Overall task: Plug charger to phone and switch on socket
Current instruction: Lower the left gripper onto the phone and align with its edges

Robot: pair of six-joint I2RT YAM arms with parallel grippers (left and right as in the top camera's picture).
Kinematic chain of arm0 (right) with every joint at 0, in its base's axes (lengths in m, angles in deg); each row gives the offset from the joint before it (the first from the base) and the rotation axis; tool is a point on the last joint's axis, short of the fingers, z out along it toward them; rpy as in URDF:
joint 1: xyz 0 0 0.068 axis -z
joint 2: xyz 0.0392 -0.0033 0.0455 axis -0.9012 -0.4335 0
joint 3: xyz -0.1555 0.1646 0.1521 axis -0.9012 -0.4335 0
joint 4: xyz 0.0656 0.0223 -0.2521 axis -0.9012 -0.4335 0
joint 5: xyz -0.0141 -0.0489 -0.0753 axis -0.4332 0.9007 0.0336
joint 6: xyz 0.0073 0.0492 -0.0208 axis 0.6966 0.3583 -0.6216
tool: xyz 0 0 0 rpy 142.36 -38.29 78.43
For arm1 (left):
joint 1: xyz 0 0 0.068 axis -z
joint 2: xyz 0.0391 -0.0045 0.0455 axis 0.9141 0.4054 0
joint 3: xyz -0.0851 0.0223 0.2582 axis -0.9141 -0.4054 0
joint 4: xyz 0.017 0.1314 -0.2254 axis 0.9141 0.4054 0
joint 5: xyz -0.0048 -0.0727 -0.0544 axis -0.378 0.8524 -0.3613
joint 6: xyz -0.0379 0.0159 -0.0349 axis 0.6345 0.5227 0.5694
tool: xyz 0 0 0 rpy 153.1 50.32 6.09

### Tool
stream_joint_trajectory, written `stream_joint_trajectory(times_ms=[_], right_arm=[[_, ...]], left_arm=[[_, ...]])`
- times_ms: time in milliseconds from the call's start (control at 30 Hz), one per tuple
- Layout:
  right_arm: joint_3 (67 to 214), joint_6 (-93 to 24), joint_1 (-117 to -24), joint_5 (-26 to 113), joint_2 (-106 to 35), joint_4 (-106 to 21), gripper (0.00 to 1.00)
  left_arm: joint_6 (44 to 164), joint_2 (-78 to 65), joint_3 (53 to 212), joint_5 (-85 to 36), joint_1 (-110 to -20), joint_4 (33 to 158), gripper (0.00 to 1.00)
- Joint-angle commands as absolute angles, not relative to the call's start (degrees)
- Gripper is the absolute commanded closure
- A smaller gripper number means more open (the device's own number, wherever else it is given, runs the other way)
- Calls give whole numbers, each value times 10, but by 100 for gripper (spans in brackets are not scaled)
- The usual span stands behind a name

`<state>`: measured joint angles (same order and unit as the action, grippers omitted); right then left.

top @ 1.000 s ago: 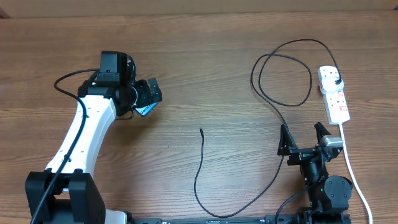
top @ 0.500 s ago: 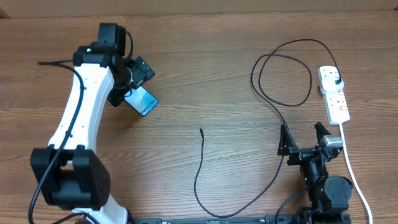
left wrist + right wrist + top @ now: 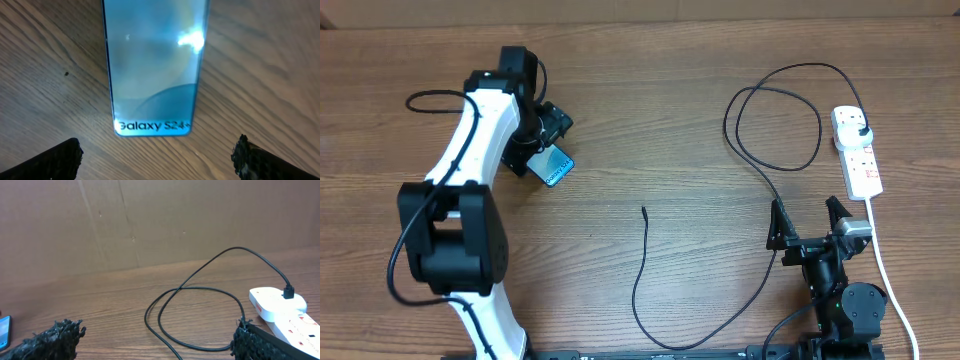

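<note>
The fingers of the robot's left gripper are hovering short of the phone's lettered end (image 3: 152,126), so the gripper should move in over the phone's body (image 3: 154,65) and lower around the phone's long sides before closing.
The phone (image 3: 551,165) lies flat on the wooden table, blue screen up, with "Galaxy S24" text at its near end (image 3: 154,65). My left gripper (image 3: 157,157) is open and empty, its fingertips spread wide just short of the phone's end; in the overhead view it (image 3: 542,138) hovers over the phone. The black charger cable (image 3: 760,160) loops from its plug head in the white socket strip (image 3: 857,152) to a free connector tip (image 3: 643,209) at table centre. My right gripper (image 3: 810,222) is open and empty near the front edge, beside the cable (image 3: 200,310).
The socket's white cord (image 3: 888,275) runs toward the front right edge. A brown cardboard wall (image 3: 150,220) stands behind the table. The socket strip also shows in the right wrist view (image 3: 285,311).
My left arm has moved a little down and across; the phone that was under the gripper now shows more in the overhead view. The right arm has not moved.
</note>
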<state>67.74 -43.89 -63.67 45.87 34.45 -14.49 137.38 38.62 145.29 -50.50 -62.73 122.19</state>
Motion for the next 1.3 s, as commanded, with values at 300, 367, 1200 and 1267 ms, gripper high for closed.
stream_joint_trajectory(times_ms=[300,367,1200,1267], right_arm=[[672,-443,-639,464,350,-143,0],[672,-442,-639,464,350,-144,0],[672,-443,-639,464,350,-143,0],[672,-443,-639,464,350,-143,0]], left_arm=[[1408,408,1466,-477,-675,1242,0],[1398,408,1466,-479,-680,1248,0],[1349,408,1463,-513,-652,1192,0],[1354,408,1463,-514,-650,1193,0]])
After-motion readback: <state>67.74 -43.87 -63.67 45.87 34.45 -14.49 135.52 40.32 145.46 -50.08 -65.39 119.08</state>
